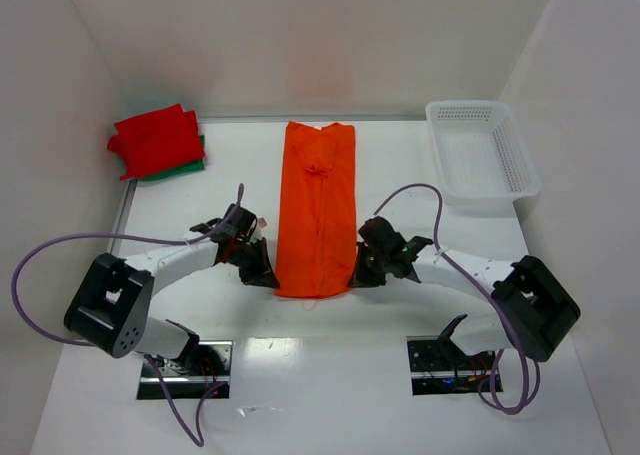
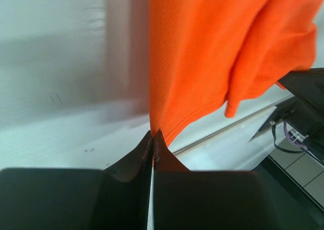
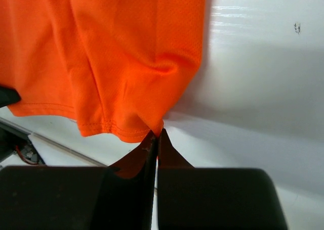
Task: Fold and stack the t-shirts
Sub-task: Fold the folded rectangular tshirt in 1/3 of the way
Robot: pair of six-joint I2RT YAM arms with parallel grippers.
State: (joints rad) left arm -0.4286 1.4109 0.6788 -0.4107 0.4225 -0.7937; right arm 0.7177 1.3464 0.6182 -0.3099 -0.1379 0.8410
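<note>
Both hem corners [image 1: 344,289] of the straight orange t-shirt are pinched in my grippers, so my right gripper should now carry the hem toward the collar [image 1: 317,147] and let go well short of it.
An orange t-shirt [image 1: 317,207] lies folded into a long strip down the middle of the white table. My left gripper [image 1: 266,272] is shut on its near left corner; in the left wrist view [image 2: 153,134] the jaws pinch the hem of the orange cloth [image 2: 202,53]. My right gripper [image 1: 362,271] is shut on the near right corner; in the right wrist view [image 3: 156,133] the jaws pinch the orange cloth [image 3: 116,53], which hangs lifted a little off the table. A folded red shirt [image 1: 155,138] lies on a folded green one [image 1: 178,170] at the far left.
A white perforated basket [image 1: 481,152] stands at the far right. White walls close the table on three sides. Two black base plates [image 1: 185,368] with cables sit at the near edge.
</note>
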